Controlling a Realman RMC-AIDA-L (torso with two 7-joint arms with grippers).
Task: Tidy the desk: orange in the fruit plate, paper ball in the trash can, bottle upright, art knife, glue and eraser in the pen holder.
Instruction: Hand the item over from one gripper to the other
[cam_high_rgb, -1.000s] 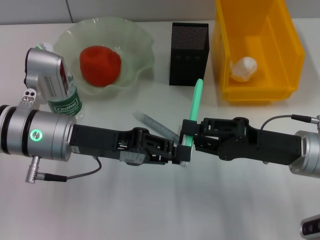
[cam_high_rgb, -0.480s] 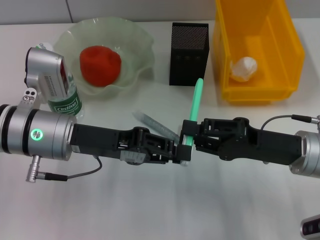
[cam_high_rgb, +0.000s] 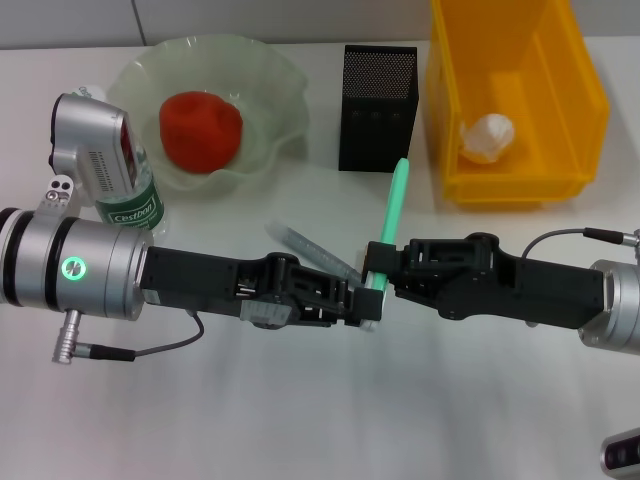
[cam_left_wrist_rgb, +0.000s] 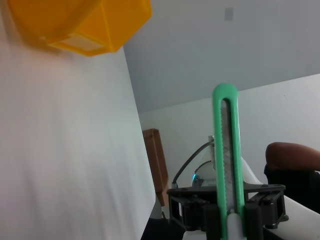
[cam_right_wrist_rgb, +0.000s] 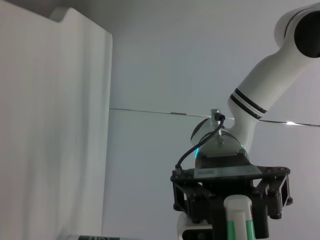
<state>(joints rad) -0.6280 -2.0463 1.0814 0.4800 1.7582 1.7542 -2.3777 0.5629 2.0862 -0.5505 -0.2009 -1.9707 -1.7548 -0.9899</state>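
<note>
Next, my left gripper lets go and moves back before my right gripper takes the knife to the pen holder (cam_high_rgb: 380, 105), because both grippers are on the art knife's lower end (cam_high_rgb: 376, 282).
The green art knife (cam_high_rgb: 391, 220) stands tilted above the middle of the table, tip toward the black mesh pen holder (cam_high_rgb: 377, 108). My left gripper (cam_high_rgb: 358, 305) clamps its lower end and my right gripper (cam_high_rgb: 383, 268) grips it just above; both look shut on it. The left wrist view shows the art knife (cam_left_wrist_rgb: 227, 165) between the right gripper's black fingers (cam_left_wrist_rgb: 260, 217). An orange (cam_high_rgb: 200, 130) lies in the fruit plate (cam_high_rgb: 275, 75). A paper ball (cam_high_rgb: 488, 137) sits in the yellow trash can (cam_high_rgb: 590, 110). The bottle (cam_high_rgb: 132, 205) is mostly hidden behind my left wrist. The eraser is out of view.
A translucent tube (cam_high_rgb: 300, 243), possibly the glue, lies on the table just behind the left gripper. Both forearms span the table's middle from either side. The yellow trash can (cam_left_wrist_rgb: 90, 25) also shows in the left wrist view.
</note>
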